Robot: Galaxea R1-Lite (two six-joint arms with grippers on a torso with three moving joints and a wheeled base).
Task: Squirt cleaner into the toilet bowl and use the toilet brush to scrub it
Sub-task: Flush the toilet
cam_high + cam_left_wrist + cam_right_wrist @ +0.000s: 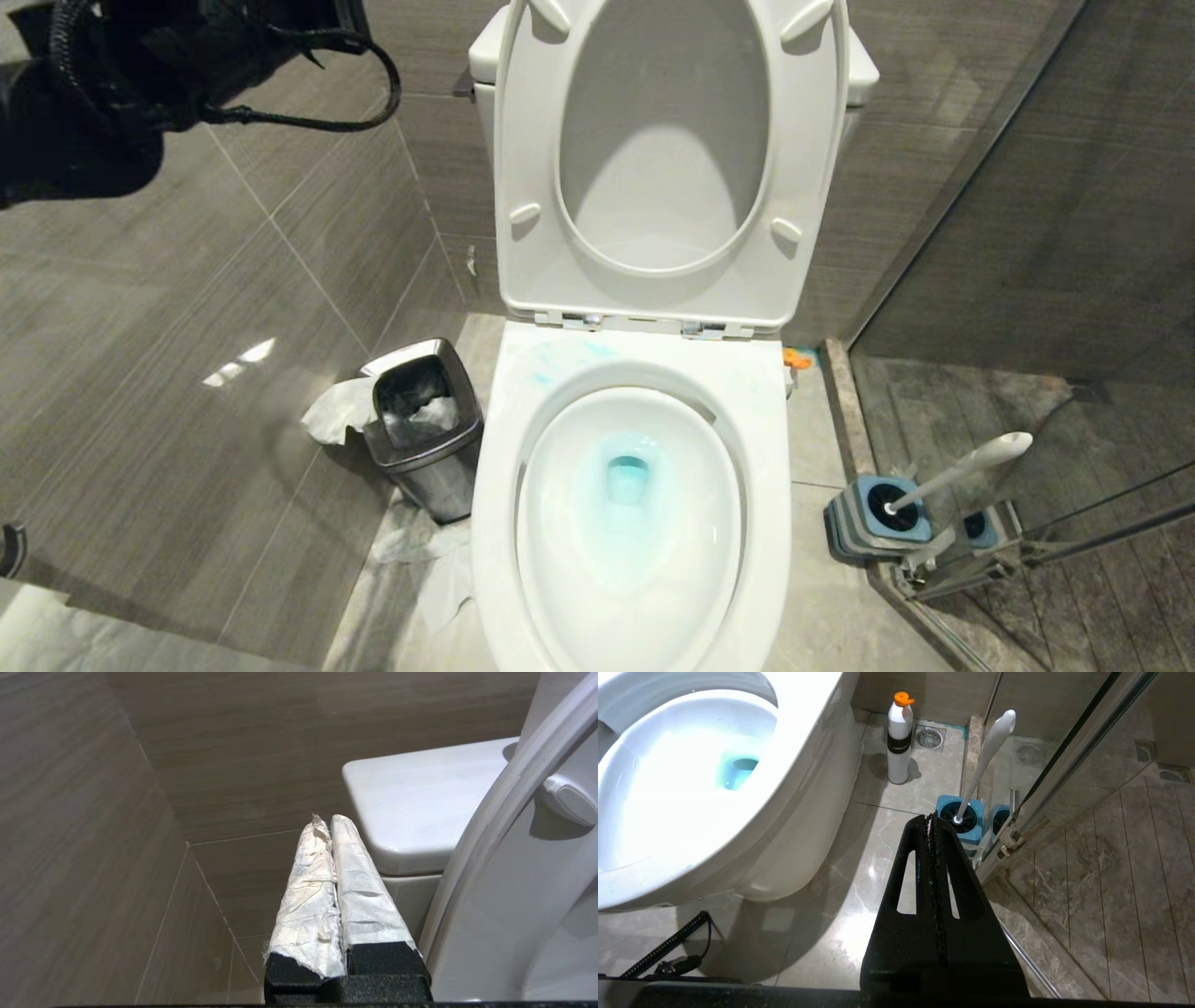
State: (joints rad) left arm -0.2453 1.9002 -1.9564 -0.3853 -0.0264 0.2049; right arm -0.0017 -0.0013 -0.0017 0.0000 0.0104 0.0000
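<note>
The flush lever [464,82] beside the cistern is too far away for my left gripper to reach from here. Next, I move closer to the toilet before I reach for the lever's front end [461,90].
The toilet bowl [495,523] stands open, its seat and lid [523,168] raised. Turquoise cleaner [627,476] tints the water and streaks the back rim. The toilet brush [962,467] stands in its blue holder [878,513] on the floor right of the bowl. My left arm [140,65] is high at the left. Its gripper [329,820] is shut and empty, its fingers wrapped in white paper, pointing at the wall beside the cistern [420,798]. My right gripper [930,816] is shut and empty, low beside the bowl [798,742], pointing toward the brush [987,756].
A white bottle with an orange cap [899,742] stands on the floor behind the brush holder. A steel bin [425,429] with tissue sits left of the bowl, and paper [439,569] lies on the floor. A glass shower door [1064,765] borders the holder.
</note>
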